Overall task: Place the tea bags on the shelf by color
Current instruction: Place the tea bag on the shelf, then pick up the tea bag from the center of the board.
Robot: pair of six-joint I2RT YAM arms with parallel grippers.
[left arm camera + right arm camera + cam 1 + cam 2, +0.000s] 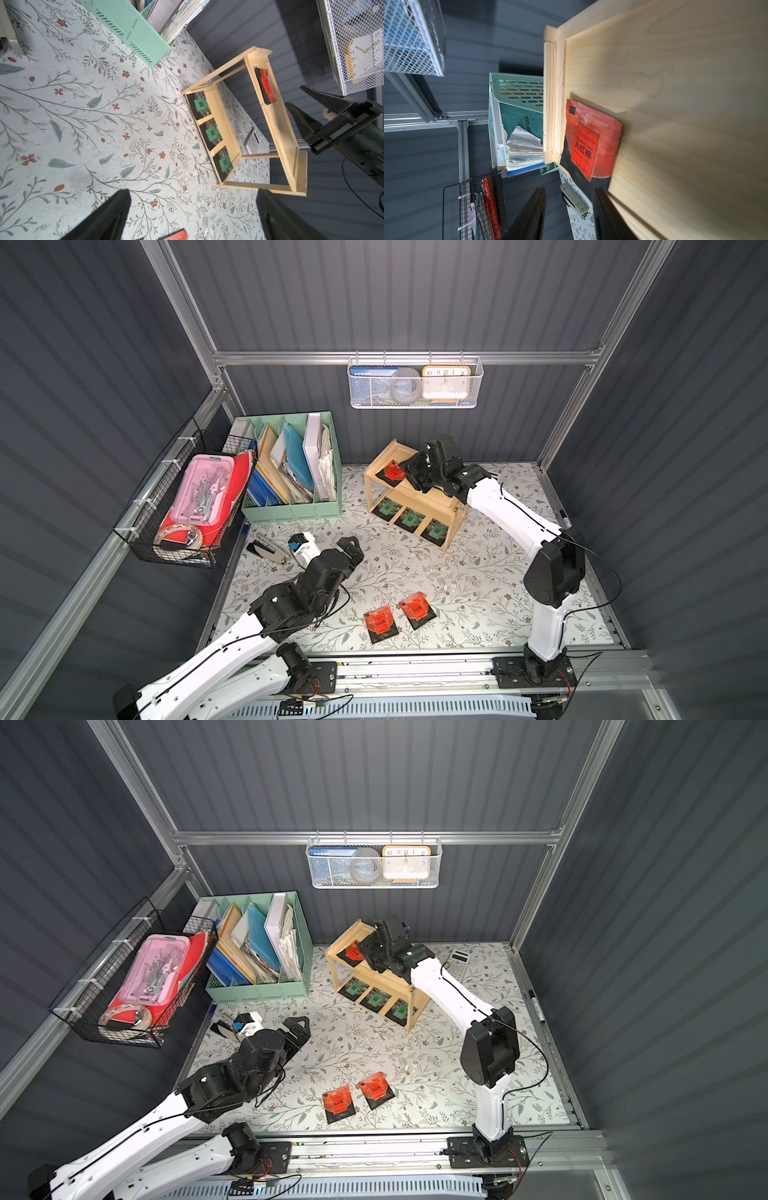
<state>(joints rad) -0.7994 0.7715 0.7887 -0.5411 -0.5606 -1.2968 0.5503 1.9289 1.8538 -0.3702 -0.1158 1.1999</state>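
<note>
One red tea bag [392, 472] lies flat on the top level, so the robot's empty right gripper should keep going to the front one nearest the shelf [417, 609] and close there.
The wooden shelf [432, 499] stands at the back of the table. Three green-labelled tea bags [410, 517] lie in a row on its lower tier. One red tea bag [591, 143] lies flat at the left end of the top tier, its black edge over the front rim. My right gripper [570, 190] hovers at that edge, open, with nothing between its fingers; it also shows in a top view [407, 472]. Two more red tea bags [380, 622] [417, 610] lie on the table near the front. My left gripper [193, 218] hangs open and empty over the table.
A mint-green file organizer [291, 472] stands left of the shelf. A black wire basket [187, 506] hangs on the left wall and a white mesh basket [415, 383] on the back wall. A stapler [268, 549] lies at the left, a calculator [459, 961] to the right of the shelf.
</note>
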